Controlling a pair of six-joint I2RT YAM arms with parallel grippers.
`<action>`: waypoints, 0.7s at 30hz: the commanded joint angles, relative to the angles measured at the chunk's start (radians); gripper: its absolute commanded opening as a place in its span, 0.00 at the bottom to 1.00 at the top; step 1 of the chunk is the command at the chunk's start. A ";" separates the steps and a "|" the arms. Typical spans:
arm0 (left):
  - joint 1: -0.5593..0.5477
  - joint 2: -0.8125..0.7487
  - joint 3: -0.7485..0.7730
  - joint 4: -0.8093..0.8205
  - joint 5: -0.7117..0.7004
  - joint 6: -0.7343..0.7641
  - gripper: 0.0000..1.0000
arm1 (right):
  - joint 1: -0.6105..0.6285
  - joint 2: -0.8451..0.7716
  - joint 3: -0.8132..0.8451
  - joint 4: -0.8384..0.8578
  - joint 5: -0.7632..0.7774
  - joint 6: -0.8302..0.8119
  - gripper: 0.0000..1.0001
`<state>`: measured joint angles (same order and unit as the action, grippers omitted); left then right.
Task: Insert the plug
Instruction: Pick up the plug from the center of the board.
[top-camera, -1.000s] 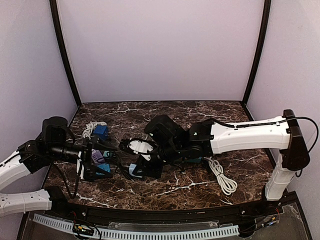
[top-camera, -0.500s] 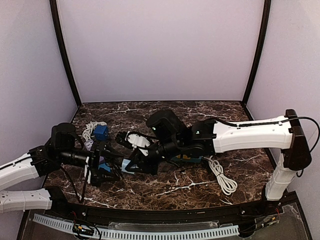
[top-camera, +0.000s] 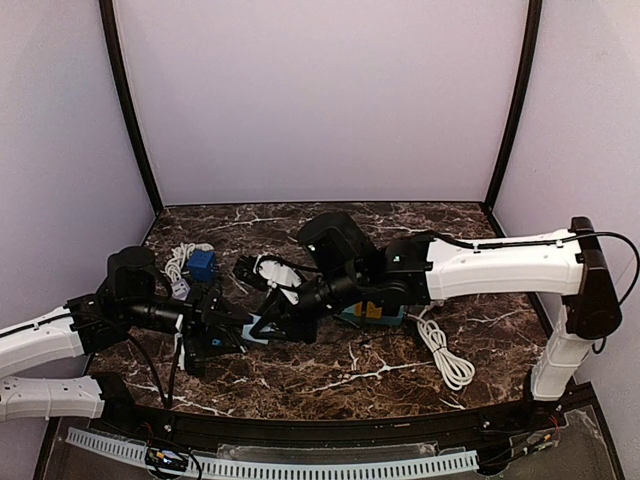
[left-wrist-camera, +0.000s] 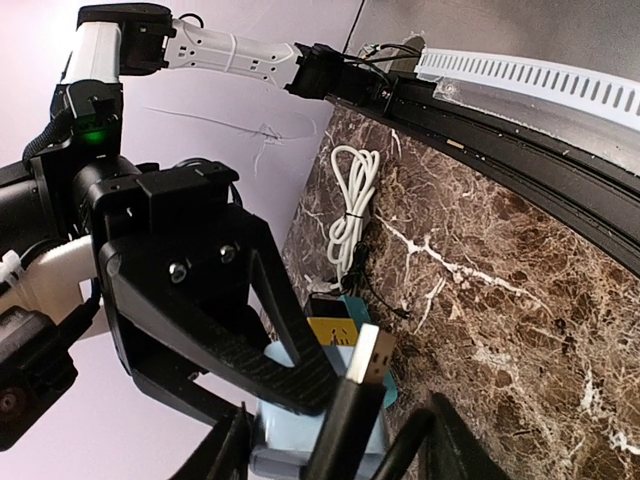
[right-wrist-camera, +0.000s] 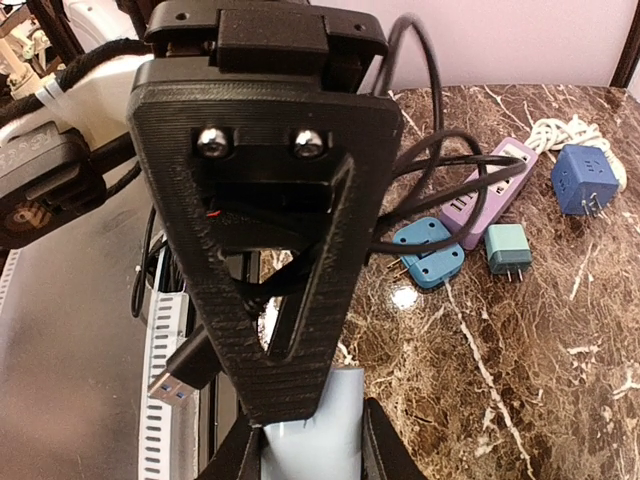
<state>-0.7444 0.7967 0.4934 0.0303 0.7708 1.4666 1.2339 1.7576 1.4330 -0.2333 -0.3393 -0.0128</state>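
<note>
My left gripper has the black USB plug (left-wrist-camera: 352, 408) between its fingers beside the pale blue block, so it should let the plug go and grip only the block (left-wrist-camera: 285, 430).
The plug (left-wrist-camera: 368, 355) is a silver USB end on a thick black cable, also seen low on the left as the plug (right-wrist-camera: 175, 385). Its cable runs up between the fingers of my left gripper (left-wrist-camera: 340, 455), which stand apart on either side with gaps showing. My right gripper (right-wrist-camera: 312, 455) is shut on a pale blue adapter block (right-wrist-camera: 315, 420), held just off the marble. The plug's tip points past the side of that block (left-wrist-camera: 290, 445). In the top view the left gripper (top-camera: 215, 335) and the right gripper (top-camera: 262, 328) nearly meet.
A purple power strip (right-wrist-camera: 490, 190), a blue adapter (right-wrist-camera: 428, 252), a teal adapter (right-wrist-camera: 508, 248) and a dark blue cube plug (right-wrist-camera: 585, 180) lie at the left. A bundled white cable (top-camera: 445, 355) lies right, a yellow-and-teal box (top-camera: 365, 312) under the right arm. The table's front rail (top-camera: 300, 465) is close.
The left arm has swung right, bringing its gripper up against the right gripper. The right gripper with the pale blue block has shifted slightly left.
</note>
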 joint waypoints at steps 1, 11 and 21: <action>-0.008 0.016 -0.030 0.050 0.015 0.010 0.42 | -0.005 -0.018 0.036 0.093 -0.080 0.001 0.00; -0.008 0.041 -0.039 0.142 -0.068 0.004 0.65 | -0.013 -0.026 0.024 0.101 -0.108 0.013 0.00; -0.008 0.034 -0.032 0.136 -0.079 -0.017 0.38 | -0.030 -0.049 0.000 0.127 -0.092 0.024 0.00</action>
<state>-0.7490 0.8402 0.4698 0.1749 0.6678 1.4712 1.2068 1.7557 1.4292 -0.2028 -0.4015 0.0021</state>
